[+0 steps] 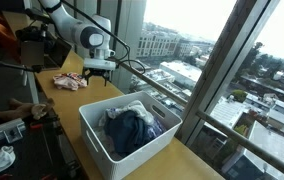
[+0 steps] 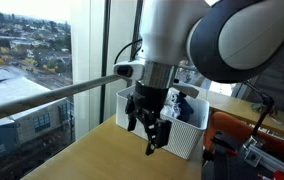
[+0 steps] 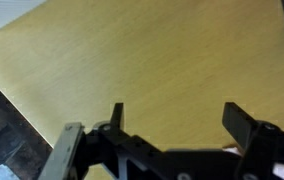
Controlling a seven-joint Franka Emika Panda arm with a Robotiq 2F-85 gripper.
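Observation:
My open gripper should keep moving toward the pink cloth (image 1: 68, 80) until my fingers straddle its folds, because the tabletop (image 1: 90, 86) between them is clear.
My gripper (image 1: 99, 72) hangs open and empty a little above the wooden table (image 1: 77, 115). In the wrist view its two black fingers (image 3: 177, 112) are spread wide with only bare tabletop (image 3: 142, 50) between them. A crumpled pink cloth (image 1: 70, 82) lies on the table just beyond the gripper. A white bin (image 1: 134, 160) with dark blue clothes (image 1: 130, 128) in it stands nearer the camera. In an exterior view the gripper (image 2: 147, 135) hangs in front of the bin (image 2: 185, 135).
The table runs along a large window with a metal rail (image 2: 52, 92) and a slanted frame (image 1: 217, 70). Equipment and cables crowd the side of the table away from the window (image 1: 27, 112). A red-and-black device (image 2: 252, 140) stands beside the bin.

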